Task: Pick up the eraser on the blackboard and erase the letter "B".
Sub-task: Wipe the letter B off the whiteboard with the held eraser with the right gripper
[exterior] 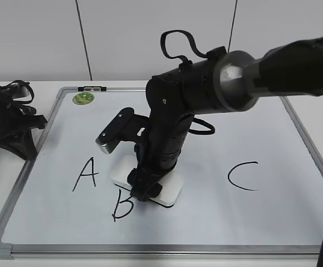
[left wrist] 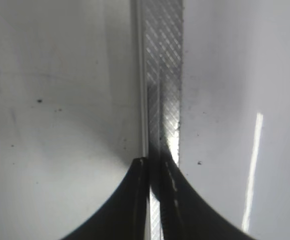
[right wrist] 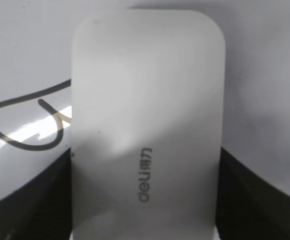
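The lower loop of the "B" (exterior: pixel 126 209) sits uncovered next to the eraser. Next, my right gripper wipes the eraser back across these strokes (exterior: pixel 118 204) before I put it away.
The white eraser (exterior: pixel 170 189) lies low on the whiteboard (exterior: pixel 250 222), just up and right of the letter "B" (exterior: pixel 121 207). My right gripper (exterior: pixel 143 192) reaches across from the right and is shut on the eraser. In the right wrist view the eraser (right wrist: pixel 145 110) fills the space between the two fingers of the right gripper (right wrist: pixel 145 205), and part of the "B" (right wrist: pixel 30 125) shows at its left. My left gripper (exterior: pixel 25 146) is shut and empty at the board's left edge. In the left wrist view it (left wrist: pixel 155 162) sits over the grey frame (left wrist: pixel 162 75).
A black "A" (exterior: pixel 86 173) is left of the eraser and a black "C" (exterior: pixel 242 176) is to the right. A green sticker (exterior: pixel 83 98) and a black clip (exterior: pixel 92 88) are at the board's top left. The right arm spans the board's middle.
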You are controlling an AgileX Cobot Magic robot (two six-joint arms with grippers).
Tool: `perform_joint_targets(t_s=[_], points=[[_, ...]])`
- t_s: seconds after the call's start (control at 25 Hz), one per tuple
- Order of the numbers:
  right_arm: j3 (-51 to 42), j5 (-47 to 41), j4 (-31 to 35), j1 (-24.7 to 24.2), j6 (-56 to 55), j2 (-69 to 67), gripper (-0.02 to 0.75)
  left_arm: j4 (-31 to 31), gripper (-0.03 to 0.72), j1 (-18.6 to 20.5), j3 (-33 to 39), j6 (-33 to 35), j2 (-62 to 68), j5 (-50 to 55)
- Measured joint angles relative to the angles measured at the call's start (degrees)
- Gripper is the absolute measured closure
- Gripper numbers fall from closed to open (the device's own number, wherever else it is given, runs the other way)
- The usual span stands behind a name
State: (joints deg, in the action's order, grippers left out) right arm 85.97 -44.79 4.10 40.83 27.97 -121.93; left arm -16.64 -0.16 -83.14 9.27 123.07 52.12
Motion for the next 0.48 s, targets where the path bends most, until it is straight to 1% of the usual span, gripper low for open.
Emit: perform_joint_targets(t_s=[0.2, 0.48], points=[[0.1, -1.0, -1.6, 2.7, 0.0, 0.0, 0.199, 0.0, 0.646, 0.0, 0.0, 0.0, 0.0, 0.0], [0.1, -2.2, -2.5, 9.8, 0.0, 0.0, 0.199, 0.0, 0.646, 0.0, 0.0, 0.0, 0.0, 0.0]])
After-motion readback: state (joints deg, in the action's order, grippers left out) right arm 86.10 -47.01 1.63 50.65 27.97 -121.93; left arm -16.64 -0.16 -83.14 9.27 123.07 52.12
